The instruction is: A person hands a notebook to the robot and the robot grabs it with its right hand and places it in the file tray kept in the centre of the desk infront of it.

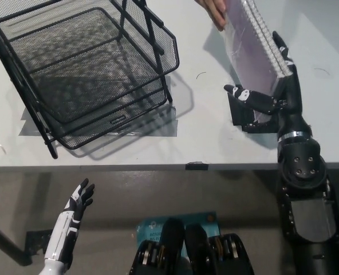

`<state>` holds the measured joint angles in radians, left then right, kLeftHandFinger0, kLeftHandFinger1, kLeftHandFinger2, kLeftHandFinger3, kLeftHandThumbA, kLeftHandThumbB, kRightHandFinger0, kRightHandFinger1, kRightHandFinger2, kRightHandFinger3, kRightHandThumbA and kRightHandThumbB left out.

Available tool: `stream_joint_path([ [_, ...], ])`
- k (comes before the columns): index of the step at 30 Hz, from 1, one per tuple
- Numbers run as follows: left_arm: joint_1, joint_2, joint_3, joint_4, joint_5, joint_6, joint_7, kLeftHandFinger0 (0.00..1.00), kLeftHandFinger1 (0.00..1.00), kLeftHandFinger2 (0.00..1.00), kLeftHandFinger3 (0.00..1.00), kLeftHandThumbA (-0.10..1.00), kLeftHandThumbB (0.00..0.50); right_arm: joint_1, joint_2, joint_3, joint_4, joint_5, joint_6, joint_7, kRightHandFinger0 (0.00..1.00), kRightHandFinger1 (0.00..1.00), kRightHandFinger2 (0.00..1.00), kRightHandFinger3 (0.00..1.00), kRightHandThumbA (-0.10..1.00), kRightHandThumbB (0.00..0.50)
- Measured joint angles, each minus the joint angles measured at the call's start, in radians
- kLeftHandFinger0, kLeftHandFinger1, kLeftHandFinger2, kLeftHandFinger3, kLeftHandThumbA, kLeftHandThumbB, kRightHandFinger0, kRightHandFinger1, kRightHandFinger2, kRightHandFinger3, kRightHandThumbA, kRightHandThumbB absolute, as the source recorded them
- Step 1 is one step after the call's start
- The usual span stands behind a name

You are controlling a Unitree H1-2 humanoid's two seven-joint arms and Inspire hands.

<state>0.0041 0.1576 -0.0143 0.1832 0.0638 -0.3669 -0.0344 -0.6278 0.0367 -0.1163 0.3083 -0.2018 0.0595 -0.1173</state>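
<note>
My right gripper will carry the notebook [248, 56] over to the file tray, and the notebook will need to be turned flat to lie there, because it is held on edge in the person's hand now.
A lilac spiral-bound notebook [251, 46] stands tilted over the right side of the white desk. A person's hand [212, 10] holds its top left corner. My black right hand [272, 94] is at the notebook's lower end: its fingers [284, 54] lie up along the spiral edge and its thumb [244, 94] sticks out left under the lower edge, spread apart. The black wire-mesh file tray [172, 54], a two-tier stack, sits at the upper left, well left of the notebook. My white left hand [78, 203] rests open below the desk's front edge.
Grey tape patches [169, 127] lie under the tray's front. A small black mark [195, 166] sits on the desk's front edge. Bare white desk [209, 137] lies between the tray and my right hand.
</note>
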Motion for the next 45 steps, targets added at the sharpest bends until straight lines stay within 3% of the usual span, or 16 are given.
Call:
stream_joint_path([
  [1,0.000,0.000,0.000,0.000,0.000,0.000,0.000,1.00,1.00,1.00,1.00,1.00,0.500,-0.004,0.008,-0.014,0.019,0.018,0.000,0.001,0.94,0.97,1.00,1.00,0.98,0.210],
  [2,0.000,0.000,0.000,0.000,0.000,0.000,0.000,1.00,1.00,1.00,1.00,1.00,0.500,-0.007,0.014,-0.025,0.033,0.034,0.000,0.002,0.58,0.64,0.70,0.76,1.00,0.187],
  [3,0.000,0.000,0.000,0.000,0.000,0.000,0.000,1.00,1.00,1.00,1.00,1.00,0.500,-0.008,0.018,-0.032,0.042,0.046,0.000,0.002,0.24,0.30,0.39,0.44,1.00,0.155],
  [4,0.000,0.000,0.000,0.000,-0.001,0.000,0.000,1.00,1.00,1.00,1.00,1.00,0.500,-0.013,0.025,-0.045,0.055,0.071,0.000,0.004,0.05,0.08,0.15,0.22,1.00,0.151],
  [5,0.000,0.000,0.000,0.000,-0.001,0.000,0.000,1.00,1.00,1.00,1.00,1.00,0.500,-0.015,0.028,-0.052,0.061,0.084,0.000,0.007,0.01,0.02,0.03,0.05,1.00,0.141],
  [6,0.000,0.000,0.000,0.000,0.000,0.000,0.000,1.00,1.00,1.00,1.00,1.00,0.500,-0.020,0.033,-0.063,0.070,0.106,0.000,0.011,0.00,0.00,0.00,0.00,1.00,0.182],
  [8,-0.001,0.000,0.000,0.001,0.000,0.000,0.000,1.00,1.00,1.00,1.00,1.00,0.500,-0.023,0.041,-0.078,0.073,0.146,0.000,0.021,0.00,0.00,0.00,0.00,1.00,0.205],
  [11,-0.001,0.000,0.000,0.001,0.000,0.000,0.000,1.00,1.00,1.00,1.00,1.00,0.500,-0.023,0.051,-0.094,0.072,0.188,0.000,0.029,0.00,0.00,0.00,0.00,1.00,0.199],
  [14,-0.001,0.000,0.000,0.001,0.000,0.000,0.000,1.00,1.00,1.00,1.00,1.00,0.500,-0.023,0.071,-0.112,0.043,0.248,0.000,0.033,0.00,0.00,0.00,0.00,1.00,0.143],
  [16,-0.001,0.000,0.000,0.001,0.000,0.000,0.000,1.00,1.00,1.00,1.00,1.00,0.500,-0.023,0.082,-0.118,0.018,0.273,0.000,0.033,0.00,0.00,0.00,0.00,1.00,0.191],
  [17,-0.004,0.001,0.000,0.001,0.000,0.000,0.000,1.00,1.00,1.00,1.00,1.00,0.500,-0.023,0.099,-0.124,-0.028,0.305,0.000,0.033,0.00,0.00,0.00,0.00,1.00,0.192],
  [21,-0.011,0.005,0.000,0.001,0.000,0.000,0.000,1.00,1.00,1.00,1.00,1.00,0.500,-0.022,0.121,-0.124,-0.104,0.349,0.005,0.033,0.00,0.00,0.00,0.00,1.00,0.168],
  [22,-0.011,0.005,0.000,0.001,0.000,0.000,0.000,1.00,1.00,1.00,1.00,1.00,0.500,-0.022,0.121,-0.124,-0.104,0.349,0.005,0.033,0.00,0.00,0.00,0.00,1.00,0.137],
  [34,-0.017,0.006,0.000,0.001,0.005,0.000,0.000,1.00,1.00,1.00,1.00,1.00,0.500,-0.014,0.138,-0.129,-0.242,0.458,0.068,0.031,0.00,0.00,0.00,0.00,1.00,0.161],
  [45,-0.021,0.007,0.000,0.005,0.004,0.000,0.000,1.00,1.00,1.00,1.00,1.00,0.500,-0.002,0.160,-0.167,-0.347,0.553,0.127,0.006,0.00,0.00,0.00,0.00,1.00,0.121],
])
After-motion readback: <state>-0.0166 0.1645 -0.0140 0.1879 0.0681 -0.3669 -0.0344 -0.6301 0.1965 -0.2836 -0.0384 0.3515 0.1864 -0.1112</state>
